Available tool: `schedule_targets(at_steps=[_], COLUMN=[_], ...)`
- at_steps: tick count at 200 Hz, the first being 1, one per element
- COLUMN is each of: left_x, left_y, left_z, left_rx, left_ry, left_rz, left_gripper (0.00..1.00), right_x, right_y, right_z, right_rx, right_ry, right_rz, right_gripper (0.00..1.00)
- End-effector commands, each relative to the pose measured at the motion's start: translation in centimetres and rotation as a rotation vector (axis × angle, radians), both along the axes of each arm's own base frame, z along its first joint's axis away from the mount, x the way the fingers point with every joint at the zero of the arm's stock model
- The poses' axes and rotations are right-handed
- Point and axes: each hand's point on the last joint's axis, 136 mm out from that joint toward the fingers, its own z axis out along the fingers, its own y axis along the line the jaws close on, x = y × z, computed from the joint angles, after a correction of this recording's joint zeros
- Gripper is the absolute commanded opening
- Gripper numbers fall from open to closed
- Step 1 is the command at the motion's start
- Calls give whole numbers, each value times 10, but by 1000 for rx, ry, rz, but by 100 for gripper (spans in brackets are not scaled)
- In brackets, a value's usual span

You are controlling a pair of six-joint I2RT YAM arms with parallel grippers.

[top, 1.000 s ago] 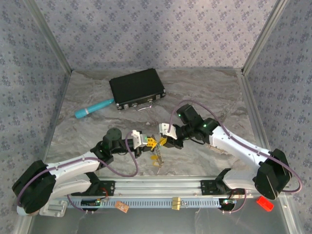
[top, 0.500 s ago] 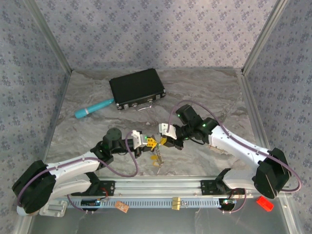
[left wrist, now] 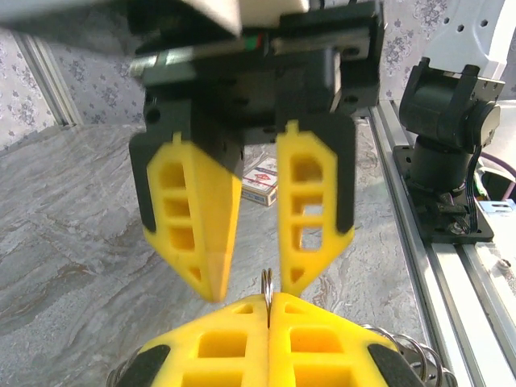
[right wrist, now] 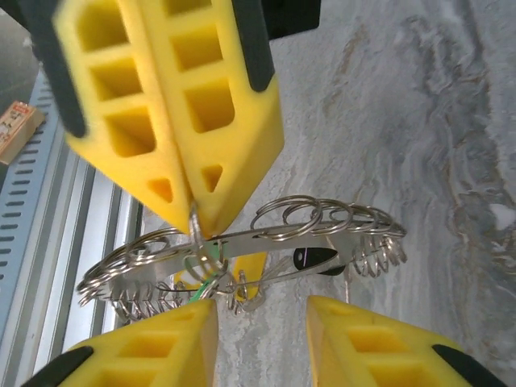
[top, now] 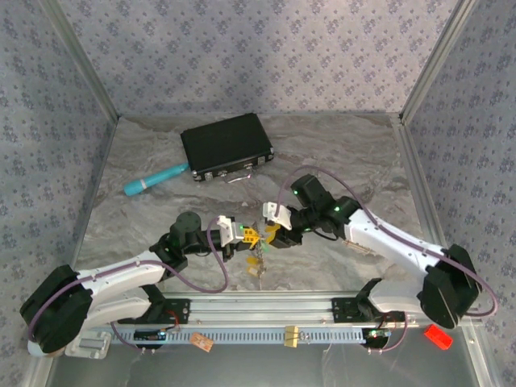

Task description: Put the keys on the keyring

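Observation:
The green key is hanging off the middle of the right gripper's opening (right wrist: pixel 262 316), so the robot should center the fingers around the green key and close them before its left gripper opens.
The keyring (right wrist: pixel 266 239), a flat grey metal ring with small wire rings crowded along its rim, hangs edge-on above the table. My left gripper (right wrist: pixel 193 214) is shut on one small wire ring of it (left wrist: pixel 267 284). Under the plate dangle the keys: a black head (right wrist: pixel 316 258), a yellow one (right wrist: pixel 251 270) and a green sliver (right wrist: pixel 197 278). My right gripper (right wrist: pixel 260 310) stands open facing the left one, its fingertips short of the bunch, which lies across in front of them. From above, the left gripper (top: pixel 244 235) and right gripper (top: pixel 271 234) meet tip to tip, with the keyring (top: pixel 255 264) hanging below them.
A black rectangular case (top: pixel 226 145) lies at the back, a teal tube (top: pixel 155 179) to its left. A small red-and-white box (left wrist: pixel 262 179) sits on the table beyond the grippers. The metal rail (top: pixel 266 306) runs along the near edge, and a red object (top: pixel 435 336) lies beyond it at right.
My right gripper's jaws have opened from shut. The left gripper still pinches the wire ring, and both arms have hardly moved.

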Motion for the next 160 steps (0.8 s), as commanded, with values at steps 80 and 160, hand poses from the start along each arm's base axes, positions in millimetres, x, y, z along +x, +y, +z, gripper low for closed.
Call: schedule_targets(at_steps=[80, 160], left_x=[-1, 0], left_y=[-9, -7], left_z=[32, 32], left_rx=[-86, -92], left_ry=[-85, -78], left_rz=[-41, -30], left_gripper=[0, 0], right_x=[-4, 2], right_y=[13, 15], right_z=[21, 18], right_rx=[95, 62], right_ry=[17, 4], right_rz=[-1, -6], right_gripper=[29, 0])
